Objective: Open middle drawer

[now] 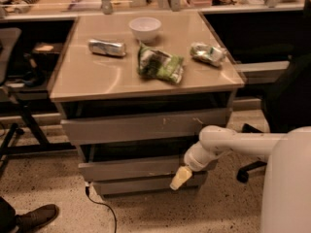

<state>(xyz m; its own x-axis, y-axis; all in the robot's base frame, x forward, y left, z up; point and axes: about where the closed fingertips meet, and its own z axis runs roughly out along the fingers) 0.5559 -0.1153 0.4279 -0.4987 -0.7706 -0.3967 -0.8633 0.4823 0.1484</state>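
Observation:
My gripper's fingers are in front of the middle drawer's front side (159, 167). So I should move back, hook the fingers over the middle drawer's top edge (169, 158) and pull.
The middle drawer (131, 169) is a wide, shallow grey front, the second of three under the tan tabletop. A dark gap shows above it, and it stands a little forward of the front below. My gripper (180, 177), pale yellow at its tip, is at the right part of this drawer's front, at its lower edge. My white arm (228, 144) reaches in to it from the right. The taller scratched top front (146, 126) stands out above, and the narrow bottom front (146, 186) is below.
On the tabletop (97, 79) lie a white bowl (145, 28), a silver can (107, 47), a green chip bag (160, 64) and a crumpled packet (208, 53). A chair base (252, 169) is at the right, a cable (104, 205) on the floor, and a shoe (34, 217) at lower left.

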